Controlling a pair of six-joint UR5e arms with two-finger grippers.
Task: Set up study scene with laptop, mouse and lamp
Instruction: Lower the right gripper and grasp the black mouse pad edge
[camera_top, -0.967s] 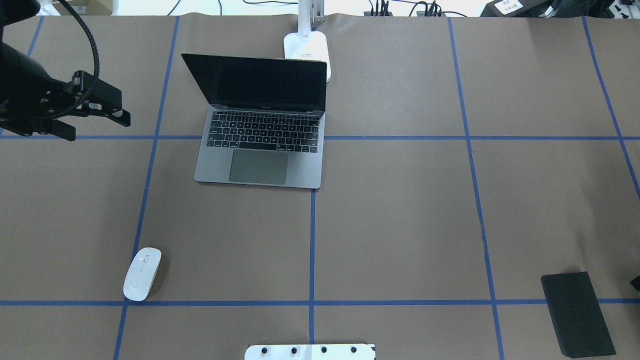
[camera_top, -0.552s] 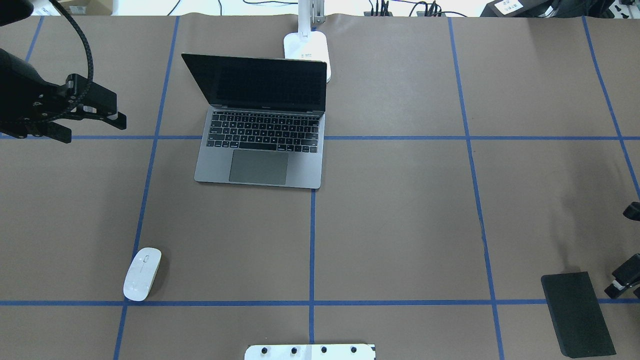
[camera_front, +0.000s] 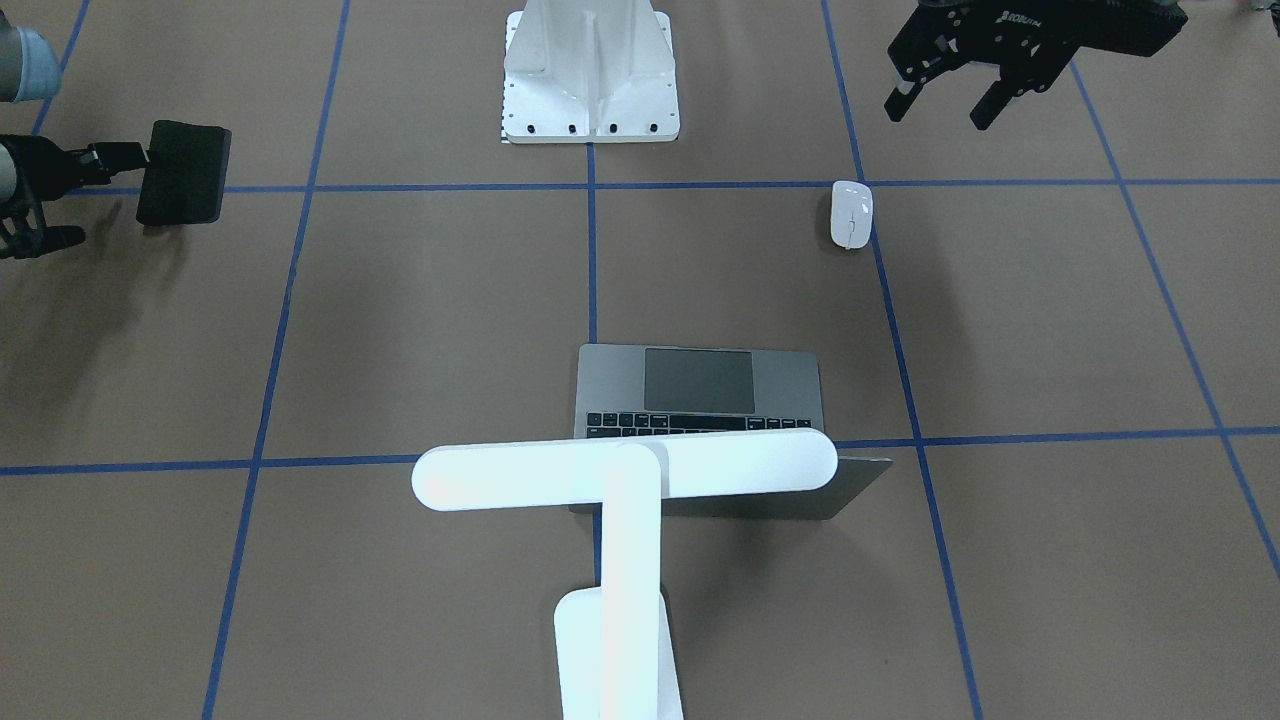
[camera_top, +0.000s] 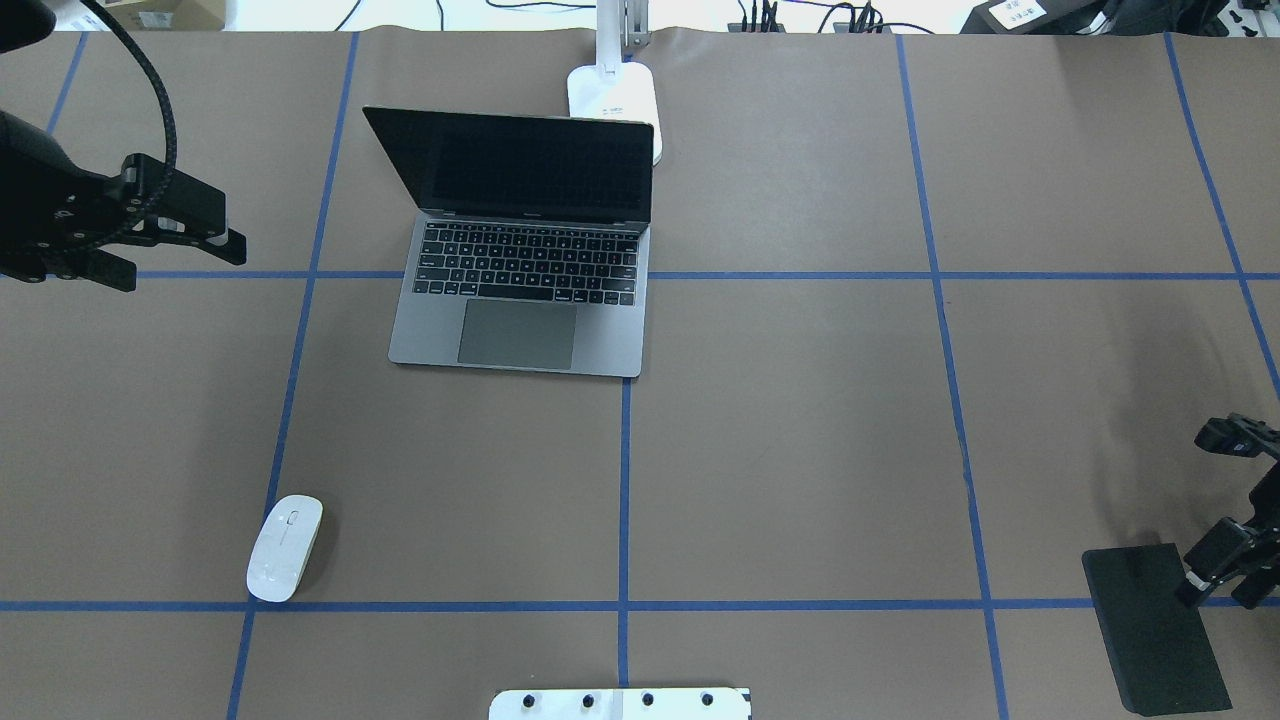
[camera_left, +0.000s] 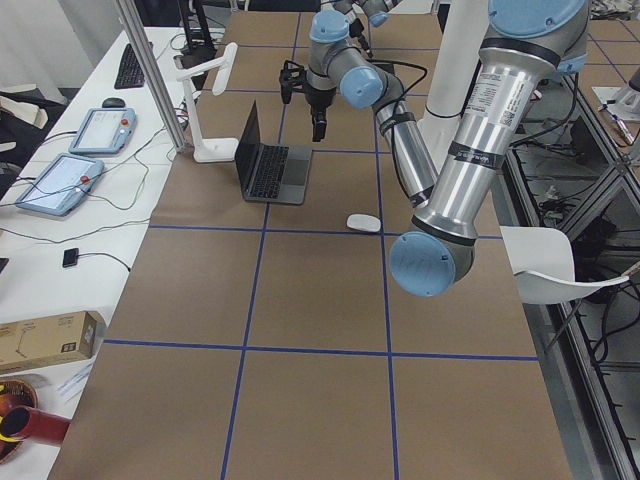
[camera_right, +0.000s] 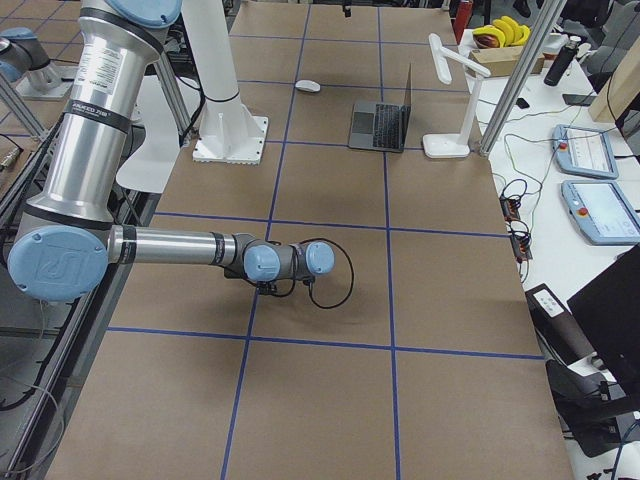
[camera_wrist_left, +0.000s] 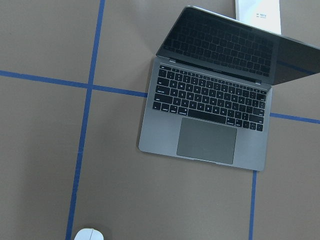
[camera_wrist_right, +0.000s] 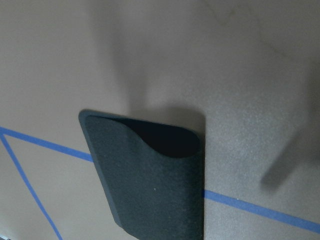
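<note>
I expect the black pad (camera_front: 185, 174) to unfold wide and flat when I lay it down, because it loops over itself at its curled edge (camera_wrist_right: 172, 142).
The laptop (camera_top: 520, 300) stands open at the middle far side of the table, screen dark; it also shows in the front view (camera_front: 700, 385) and the left wrist view (camera_wrist_left: 210, 130). The lamp (camera_front: 625, 470) stands behind it, its base (camera_top: 613, 95) at the far edge. The mouse (camera_top: 285, 548) lies near the front left, apart from both arms, and also shows in the front view (camera_front: 851, 215). My left gripper (camera_top: 180, 260) hovers open and empty to the left of the laptop. My right gripper (camera_top: 1205, 512) is open at the right edge, one finger at the black pad's edge.
A black pad (camera_top: 1155, 630) folded in half lies at the front right; in the right wrist view (camera_wrist_right: 150, 185) its far edge shows a gap between the layers. The white bolted pedestal (camera_front: 590, 70) stands at the table's near-robot edge. Blue tape lines grid the brown table.
My right gripper has come into view from the right edge and reached the black pad. My left gripper has drifted a little to the left. Laptop, mouse and lamp have not moved.
</note>
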